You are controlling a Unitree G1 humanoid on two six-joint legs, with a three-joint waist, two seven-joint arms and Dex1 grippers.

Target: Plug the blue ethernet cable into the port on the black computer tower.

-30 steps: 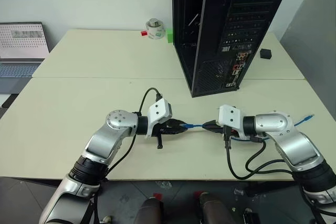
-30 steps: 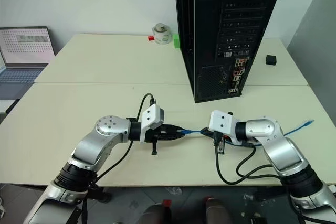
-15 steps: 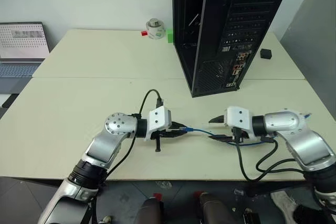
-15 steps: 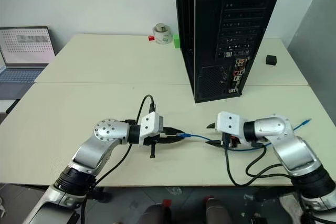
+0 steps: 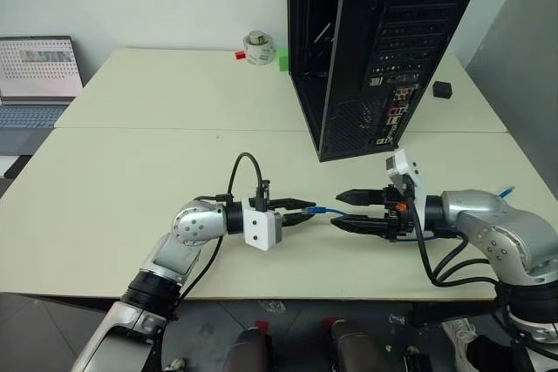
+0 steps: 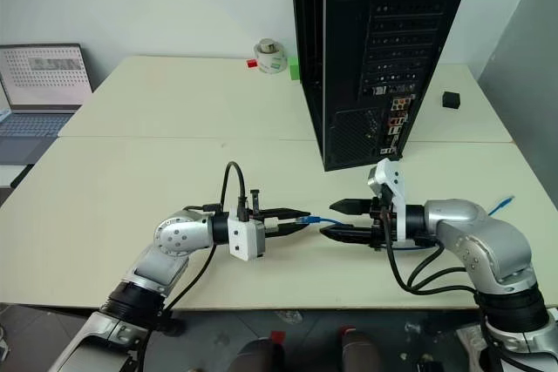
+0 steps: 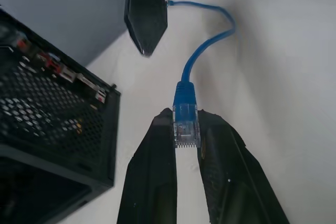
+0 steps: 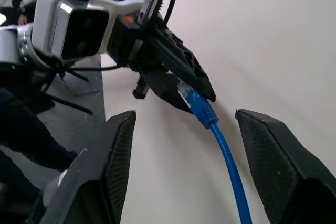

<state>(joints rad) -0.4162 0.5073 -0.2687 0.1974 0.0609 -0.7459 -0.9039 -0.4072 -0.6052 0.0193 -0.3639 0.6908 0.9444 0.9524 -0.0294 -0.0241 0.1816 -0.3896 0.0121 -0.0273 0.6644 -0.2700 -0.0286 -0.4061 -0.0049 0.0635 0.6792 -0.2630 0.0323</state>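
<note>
The clear plug's tip (image 5: 308, 210) points back into my left gripper, so next my right gripper grabs the cable (image 5: 331, 210) behind the plug and brings it to the port.
The blue ethernet cable (image 5: 327, 212) runs across the near table between my two grippers, and its far end lies by my right arm at the table's right edge. My left gripper (image 5: 303, 207) is shut on the cable's clear plug (image 7: 186, 125), pointing right. Facing it, my right gripper (image 5: 343, 211) is open, one finger above the cable and one below, touching nothing. The black computer tower (image 5: 384, 41) stands upright behind them with its rear panel towards me. The port lies among the coloured rear connectors (image 5: 394, 115) and is too small to single out.
A laptop (image 5: 35, 76) sits at the far left. A white roll (image 5: 257, 48) with small red and green pieces stands left of the tower. A small black cube (image 5: 442, 89) lies to the tower's right. Black arm cables loop over the table's front edge.
My right gripper has opened and let go of the cable, and it has risen a little. Both wrists have rolled. The left gripper still holds the plug.
</note>
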